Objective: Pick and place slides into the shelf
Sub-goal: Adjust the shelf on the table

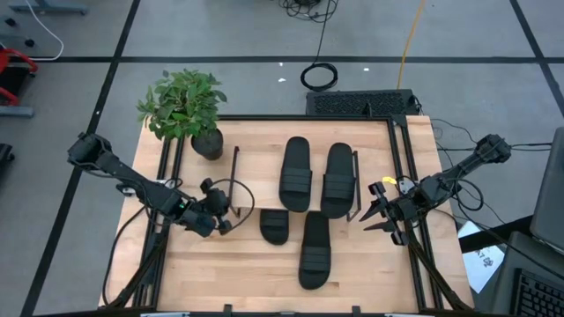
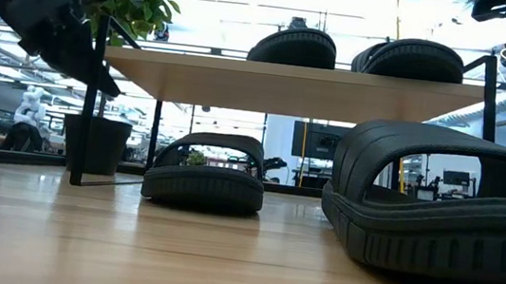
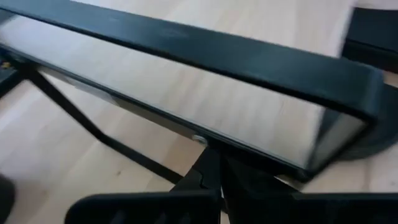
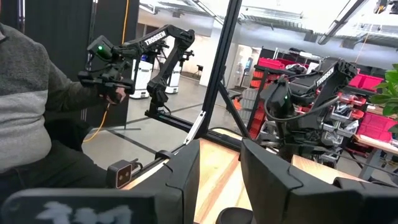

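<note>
Next, I pull the shelf's end frame (image 1: 234, 176) closer to the front with my left gripper, then back away, since the third slide (image 1: 274, 228) pokes out from under the board.
The shelf (image 1: 256, 180) stands mid-table; its light board (image 2: 297, 88) rests on thin black legs. Two black slides (image 1: 296, 173) (image 1: 338, 179) lie side by side on top of the board. A third slide (image 1: 274, 225) lies on the table, its far half under the board (image 2: 205, 170). The last slide (image 1: 315, 249) lies on the table nearer the front (image 2: 445, 217). My left gripper (image 1: 225, 217) is shut and empty beside the shelf's left end, whose black frame bar (image 3: 186, 43) fills the left wrist view. My right gripper (image 1: 379, 211) is open and raised at the shelf's right end, with nothing between its fingers (image 4: 217, 180).
A potted plant (image 1: 189, 110) stands at the table's far left corner, close to the shelf. Black rails (image 1: 401, 158) run along the table's edges. A keyboard (image 1: 361, 103) lies behind the table. A seated person (image 4: 31, 112) shows in the room beyond.
</note>
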`<action>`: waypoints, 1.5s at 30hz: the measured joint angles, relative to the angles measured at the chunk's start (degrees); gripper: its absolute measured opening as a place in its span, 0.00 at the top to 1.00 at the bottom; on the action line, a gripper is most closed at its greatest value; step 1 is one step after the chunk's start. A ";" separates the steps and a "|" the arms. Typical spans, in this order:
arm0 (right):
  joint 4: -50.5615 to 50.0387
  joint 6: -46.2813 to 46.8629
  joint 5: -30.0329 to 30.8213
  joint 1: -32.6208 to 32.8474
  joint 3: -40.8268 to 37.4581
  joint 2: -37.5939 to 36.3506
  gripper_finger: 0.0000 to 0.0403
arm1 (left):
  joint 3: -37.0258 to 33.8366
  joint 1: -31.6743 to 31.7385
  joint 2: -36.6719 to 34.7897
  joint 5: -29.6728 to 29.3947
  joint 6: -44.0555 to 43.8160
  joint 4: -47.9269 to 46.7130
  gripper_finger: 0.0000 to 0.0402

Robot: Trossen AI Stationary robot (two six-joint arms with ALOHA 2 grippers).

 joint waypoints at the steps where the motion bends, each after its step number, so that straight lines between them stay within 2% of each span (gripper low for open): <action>1: -0.02 0.00 0.00 0.00 0.00 0.01 0.74 | 0.00 0.00 0.00 0.75 0.06 0.31 1.00; 10: -0.44 0.00 0.00 0.01 0.00 0.02 0.74 | 0.00 -1.93 -0.02 3.06 -0.54 1.11 1.00; 14: -0.96 0.00 0.00 0.00 0.00 0.02 0.74 | 0.00 -3.91 0.00 4.71 2.57 4.28 1.00; 22: -0.94 0.00 0.00 0.00 0.00 0.00 0.74 | 0.00 -5.16 -0.02 4.12 2.82 4.65 1.00; 27: -0.92 0.00 0.00 0.02 0.00 0.00 0.74 | 0.02 -5.80 -0.40 -2.37 0.43 0.24 1.00; 33: -0.92 0.20 0.00 0.02 0.00 0.02 0.74 | 0.02 -7.44 -1.85 -13.61 -3.03 -5.73 1.00; 36: -0.92 0.20 0.00 0.02 0.00 0.00 0.74 | 0.02 -8.72 -3.98 -17.72 2.86 -4.22 1.00; 39: -0.92 0.20 0.00 0.00 0.00 0.00 0.74 | 0.02 -9.96 -6.63 -18.10 15.85 1.92 1.00; 42: -0.93 0.15 0.00 0.01 0.00 0.02 0.74 | -0.13 -10.58 -8.85 -12.52 32.74 10.77 1.00; 44: -1.50 0.20 0.00 0.02 0.00 0.04 0.74 | 0.11 -10.36 -10.97 -5.43 44.05 19.10 1.00; 45: -2.08 0.23 0.00 0.01 0.00 0.10 0.74 | 0.11 -9.92 -11.80 -0.07 49.61 22.83 1.00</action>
